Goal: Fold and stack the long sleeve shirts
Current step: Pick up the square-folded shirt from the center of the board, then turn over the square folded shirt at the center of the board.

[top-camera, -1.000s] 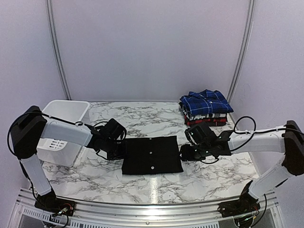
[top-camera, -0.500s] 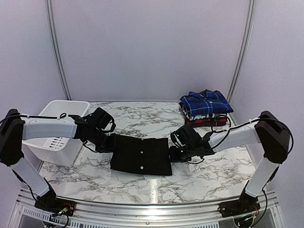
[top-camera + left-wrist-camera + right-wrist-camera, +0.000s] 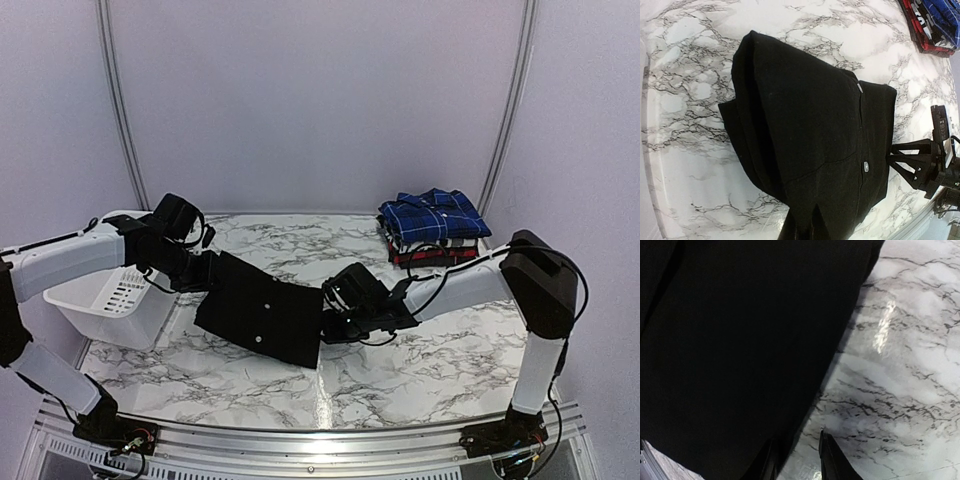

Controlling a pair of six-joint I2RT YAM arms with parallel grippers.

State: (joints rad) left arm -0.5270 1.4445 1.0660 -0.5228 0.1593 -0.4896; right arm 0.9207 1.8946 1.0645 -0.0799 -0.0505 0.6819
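My left gripper should pull the folded black shirt away first, because the shirt slants close to the basket. My left gripper should then take its basket-side edge again to straighten the shirt.
The folded black shirt hangs tilted, its left edge raised off the marble table and its right edge low. My left gripper is shut on that left edge; in the left wrist view its fingers pinch the cloth. My right gripper is at the shirt's right edge with its jaws a little apart. In the right wrist view one finger lies over the black cloth and the other over bare marble. The folded plaid shirts are stacked at the back right, blue-and-white on top.
A white plastic basket stands at the left edge of the table, under my left arm. The plaid stack shows in the left wrist view's top right corner. My right gripper also shows there, touching the shirt's edge.
The black shirt has moved left and its left edge has risen off the table with my left gripper. My right gripper has followed leftwards, staying at the shirt's right edge.
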